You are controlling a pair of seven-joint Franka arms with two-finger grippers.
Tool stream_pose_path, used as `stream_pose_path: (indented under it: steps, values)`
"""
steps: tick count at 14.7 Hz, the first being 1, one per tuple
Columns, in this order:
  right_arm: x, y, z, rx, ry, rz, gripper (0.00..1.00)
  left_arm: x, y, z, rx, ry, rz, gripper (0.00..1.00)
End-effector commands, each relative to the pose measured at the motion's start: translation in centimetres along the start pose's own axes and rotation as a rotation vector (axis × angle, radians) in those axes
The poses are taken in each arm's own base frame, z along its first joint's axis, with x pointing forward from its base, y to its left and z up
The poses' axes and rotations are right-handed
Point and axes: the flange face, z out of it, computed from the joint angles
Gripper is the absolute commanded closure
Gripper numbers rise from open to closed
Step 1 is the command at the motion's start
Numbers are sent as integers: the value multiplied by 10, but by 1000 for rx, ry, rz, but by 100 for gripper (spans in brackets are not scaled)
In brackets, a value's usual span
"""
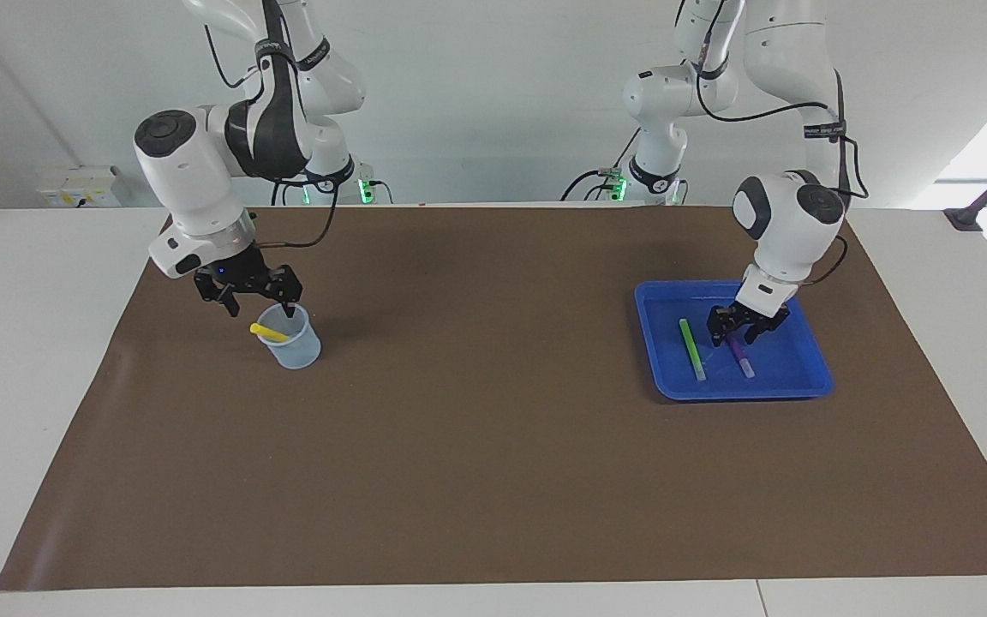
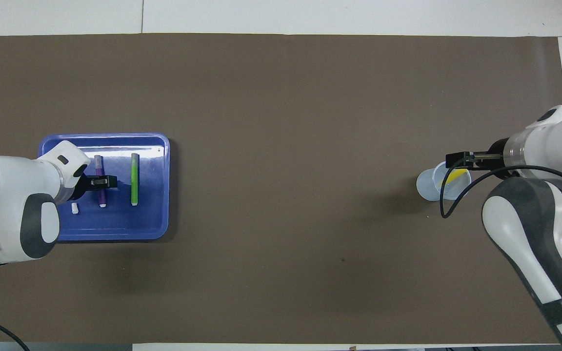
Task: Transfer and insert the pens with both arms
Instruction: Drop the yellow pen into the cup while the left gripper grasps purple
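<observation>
The purple pen (image 2: pixel 98 166) will lean over the clear cup's rim with its end poking out when the robot puts it in, because the yellow pen (image 2: pixel 455 175) leans there as well.
In a blue tray (image 1: pixel 802 387) (image 2: pixel 115 230) at the left arm's end of the table lie a green pen (image 1: pixel 691 349) (image 2: pixel 134 179) and a purple pen (image 1: pixel 743 360) (image 2: pixel 99 165), side by side. My left gripper (image 1: pixel 738 332) (image 2: pixel 101 182) is down in the tray, open, its fingers astride the purple pen's middle. At the right arm's end, a yellow pen (image 1: pixel 269 332) (image 2: pixel 454 176) leans inside a clear plastic cup (image 1: pixel 295 350) (image 2: pixel 426 186), one end sticking over the rim. My right gripper (image 1: pixel 258 300) (image 2: pixel 458 161) hangs open just above the cup, holding nothing.
A tiny white capsule-shaped piece (image 2: pixel 74 208) lies in the tray beside the purple pen. A brown mat (image 1: pixel 493 446) covers the table between cup and tray. The two arms' own bases, with green lights (image 1: pixel 365 188) (image 1: pixel 622 184), stand at the robots' edge.
</observation>
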Motion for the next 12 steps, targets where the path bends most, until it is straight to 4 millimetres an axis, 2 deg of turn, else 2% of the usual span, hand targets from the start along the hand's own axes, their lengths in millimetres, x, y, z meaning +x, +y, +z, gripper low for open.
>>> stream_pose_path:
  steps: [1,8,12]
  values:
    - [11,9,-40,-14,-5,5,0,-1,2,5,12,14,-4,44]
    - [19,6,-131,-16,-58,4,0,0,1,4,13,16,-5,98]
    - [17,8,-165,-36,-90,1,0,2,0,2,13,13,-3,100]
